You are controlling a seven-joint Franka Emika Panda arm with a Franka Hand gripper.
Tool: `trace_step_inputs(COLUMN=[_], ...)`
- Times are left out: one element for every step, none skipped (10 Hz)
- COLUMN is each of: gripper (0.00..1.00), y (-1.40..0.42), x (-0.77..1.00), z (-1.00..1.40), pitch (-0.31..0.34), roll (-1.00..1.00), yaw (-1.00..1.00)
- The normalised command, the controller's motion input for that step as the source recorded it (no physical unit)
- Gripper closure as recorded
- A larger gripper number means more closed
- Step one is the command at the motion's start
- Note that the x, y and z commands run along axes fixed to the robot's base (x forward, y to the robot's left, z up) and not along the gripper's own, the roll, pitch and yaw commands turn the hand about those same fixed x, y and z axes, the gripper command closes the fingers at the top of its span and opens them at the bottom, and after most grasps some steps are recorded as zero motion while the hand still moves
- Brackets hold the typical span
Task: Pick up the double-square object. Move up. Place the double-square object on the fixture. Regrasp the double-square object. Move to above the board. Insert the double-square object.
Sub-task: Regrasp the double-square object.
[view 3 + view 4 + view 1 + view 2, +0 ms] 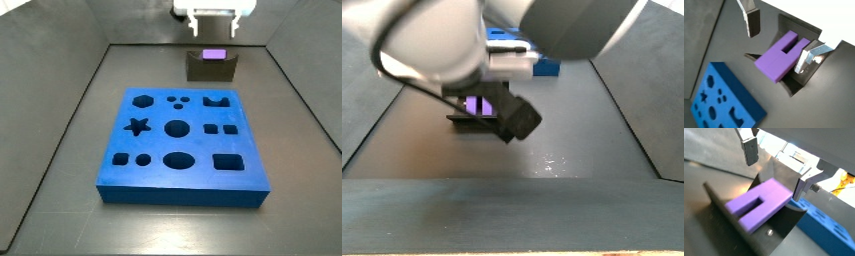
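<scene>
The lilac double-square object (214, 54) will come free as soon as I lift it and the fixture will stay in place, because the fixture's curved top (229, 64) is open.
The lilac double-square object (779, 59) lies on the dark fixture (796, 84), its two square prongs pointing toward one silver finger (804, 61). My gripper (777, 42) stands open just above it, the other finger (751, 22) well clear of the block. From the opposite wrist view the double-square object (761, 203) rests in the fixture (777, 230) beneath the gripper (775, 169). In a side view the gripper (215, 30) hangs over the double-square object (213, 54) and the fixture (210, 70), behind the blue board (181, 145).
The board (723, 102) with its dark cut-outs lies flat close beside the fixture, and its edge (825, 227) shows too. Grey walls (60, 110) enclose the dark floor. In a side view the arm's bulk (489, 35) hides most of the board (545, 68).
</scene>
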Motion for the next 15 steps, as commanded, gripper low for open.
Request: trace_step_inputs(gripper=[0.0, 0.0, 0.0, 0.0, 0.0, 0.0, 0.0, 0.0, 0.0, 0.0, 0.0, 0.0, 0.0, 0.0, 0.0], y=[0.0, 0.0, -1.0, -1.0, -1.0, -1.0, -0.92, -0.76, -0.53, -0.41, -0.15, -0.03, -0.04, -0.04, -0.03], x=[-0.03, -0.03, -0.09, -0.09, -0.11, -0.13, -0.12, -0.09, -0.05, -0.04, -0.03, -0.04, -0.03, -0.03, -0.04], z=[0.61, 0.44, 0.97, 0.9, 0.83, 0.79, 0.62, 0.4, 0.13, 0.06, 0.05, 0.05, 0.02, 0.01, 0.02], pitch=[0.075, 0.083, 0.058, 0.056, 0.044, 0.039, 0.033, 0.032, 0.03, 0.028, 0.027, 0.025, 0.019, 0.016, 0.007], roll=[0.04, 0.05, 1.0, 1.0, 1.0, 1.0, 1.0, 1.0, 1.0, 1.0, 1.0, 1.0, 1.0, 1.0, 1.0], yaw=[0.01, 0.0, 0.03, 0.03, 0.03, 0.03, 0.03, 0.03, 0.03, 0.03, 0.03, 0.03, 0.03, 0.03, 0.03])
